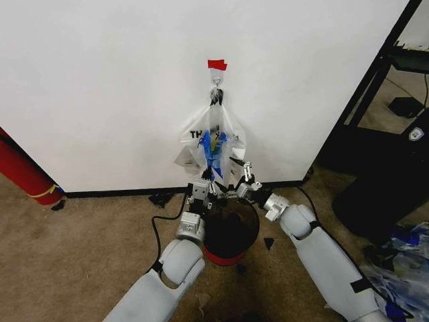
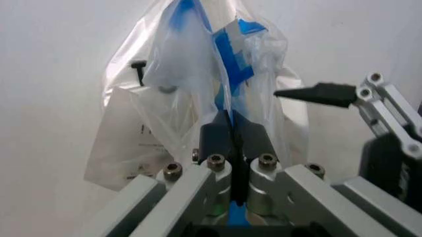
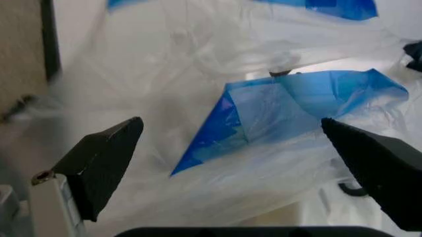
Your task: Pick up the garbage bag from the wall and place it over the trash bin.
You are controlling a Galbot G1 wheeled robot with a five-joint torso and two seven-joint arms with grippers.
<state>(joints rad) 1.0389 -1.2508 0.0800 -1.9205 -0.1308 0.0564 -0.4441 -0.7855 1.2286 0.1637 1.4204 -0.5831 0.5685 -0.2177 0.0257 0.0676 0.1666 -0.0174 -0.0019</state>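
Observation:
My gripper will pull the garbage bag (image 1: 214,151) away, and I expect another bag to stay hooked then, because lettered white plastic (image 1: 194,135) spreads out behind the blue strips.
The garbage bag (image 1: 213,142), translucent white with blue strips and black lettering, hangs from a hook on the white wall under a red tape mark. Directly below it on the carpet stands the trash bin (image 1: 230,236), dark mesh with a red base. My left gripper (image 1: 204,190) is shut on the bag's lower blue strip (image 2: 228,106); in the left wrist view its fingers (image 2: 214,138) pinch the plastic. My right gripper (image 1: 241,178) is open beside it, and in the right wrist view its fingertips (image 3: 108,158) straddle a blue patch of the bag (image 3: 290,106) without touching.
A red cylinder (image 1: 23,171) leans at the far left by the wall. A black stand (image 1: 382,181) and a pile of bags (image 1: 399,261) sit on the right. A black cable (image 1: 157,231) loops from my left arm to its gripper. Small scraps litter the floor.

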